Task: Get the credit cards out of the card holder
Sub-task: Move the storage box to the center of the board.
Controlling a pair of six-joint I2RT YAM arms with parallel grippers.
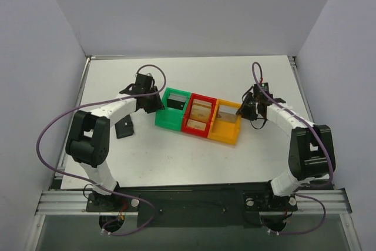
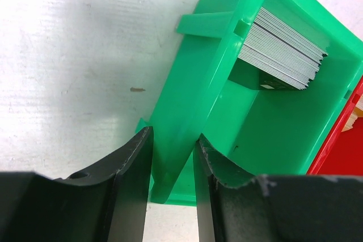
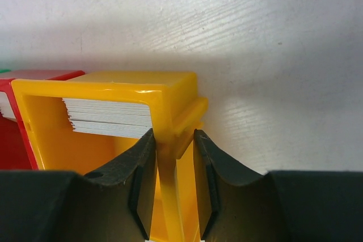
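Note:
My left gripper should bring the black card holder [image 1: 124, 127] in front of the bins [image 1: 179, 159], because the card holder lies past the green bin, too far for my right gripper to reach.
Green [image 1: 166, 120], red [image 1: 188, 123] and orange [image 1: 225, 137] bins stand in a row mid-table. Each holds a stack of cards: grey ones in the green bin [image 2: 283, 49], tan ones in the red bin [image 1: 200, 116], grey ones in the orange bin [image 3: 108, 116]. My left gripper [image 1: 154, 105] [image 2: 173, 140] is closed across the green bin's left wall [image 2: 215, 83]. My right gripper [image 1: 245, 111] [image 3: 173, 137] is closed across the orange bin's right wall [image 3: 170, 100]. A small flat black item [image 1: 124, 127] lies left of the green bin. It shows no pale panels, so I cannot tell if it is the card holder.
The white table [image 1: 194, 163] is enclosed by white walls at the back and both sides. The red bin's edge shows in the left wrist view [image 2: 340, 145] and the right wrist view [image 3: 11, 134]. Purple cables loop from both arms.

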